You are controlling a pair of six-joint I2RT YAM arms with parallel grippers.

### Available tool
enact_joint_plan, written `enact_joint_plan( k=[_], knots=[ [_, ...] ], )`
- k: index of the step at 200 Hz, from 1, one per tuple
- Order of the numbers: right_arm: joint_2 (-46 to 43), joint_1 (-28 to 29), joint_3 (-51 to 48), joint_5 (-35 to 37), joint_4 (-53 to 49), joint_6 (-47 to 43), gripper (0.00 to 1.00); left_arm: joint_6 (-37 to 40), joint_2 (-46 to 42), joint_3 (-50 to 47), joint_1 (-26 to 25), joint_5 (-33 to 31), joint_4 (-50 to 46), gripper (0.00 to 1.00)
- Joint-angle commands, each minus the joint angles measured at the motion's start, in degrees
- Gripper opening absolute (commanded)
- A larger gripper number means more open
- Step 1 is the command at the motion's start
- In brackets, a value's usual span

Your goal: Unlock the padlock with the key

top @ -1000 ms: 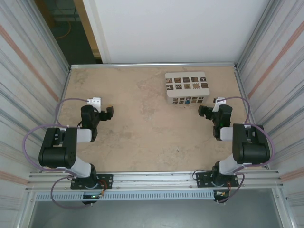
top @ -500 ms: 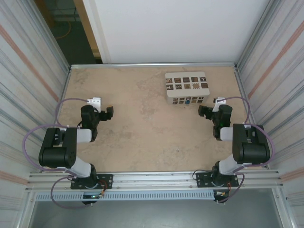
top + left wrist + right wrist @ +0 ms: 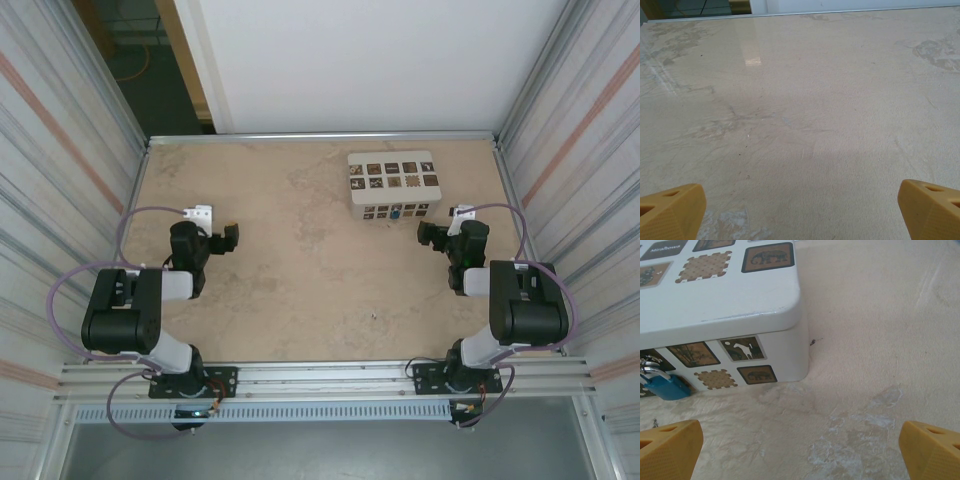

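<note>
The white box (image 3: 393,186) is at the back, a long way from my left gripper, so my right gripper should push the box's end (image 3: 438,188) toward the middle before the padlock is unlocked.
The padlock (image 3: 666,386), a tiny blue body with a silvery shackle, hangs on the front face of a white box (image 3: 725,300) with brown picture squares. From above, the padlock (image 3: 397,212) is a blue dot on the box's near side. My right gripper (image 3: 800,454) is open and empty, low over the table just right of the box's corner, with its yellow fingertips (image 3: 671,447) spread wide. My left gripper (image 3: 800,215) is also open and empty over bare table, far left of the box. I cannot make out the key; it is out of view.
The white box (image 3: 392,185) sits at the back right of the beige table (image 3: 300,260). A tiny dark speck (image 3: 375,318) lies on the table near the front. Corrugated metal walls close in both sides, and a metal rail (image 3: 320,380) runs along the near edge.
</note>
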Motion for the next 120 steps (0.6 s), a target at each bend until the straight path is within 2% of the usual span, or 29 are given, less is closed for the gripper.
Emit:
enact_joint_plan(
  k=[1, 29, 83, 95, 120],
  knots=[
    [0.09, 0.17, 1.01, 2.27, 0.01, 0.21, 0.99, 0.82, -0.38, 0.03, 0.19, -0.49, 0.86, 0.99],
    [-2.31, 0.25, 2.36, 4.39, -4.18, 1.00, 0.99, 1.03, -3.48, -1.34, 0.03, -0.20, 1.29, 0.99],
    [-12.09, 0.27, 4.23, 5.77, -15.30, 2.29, 0.99, 0.96, -15.29, 0.49, -2.12, -6.54, -10.02, 0.99],
    [-14.55, -0.05, 4.97, 5.25, -18.36, 3.85, 0.99, -2.46, -17.85, 2.19, -2.36, -6.93, -12.99, 0.99],
    [-18.89, -0.57, 7.43, 3.65, -25.96, 8.37, 0.99, -13.33, -19.60, 10.19, -2.29, -5.89, -26.45, 0.99]
  ],
)
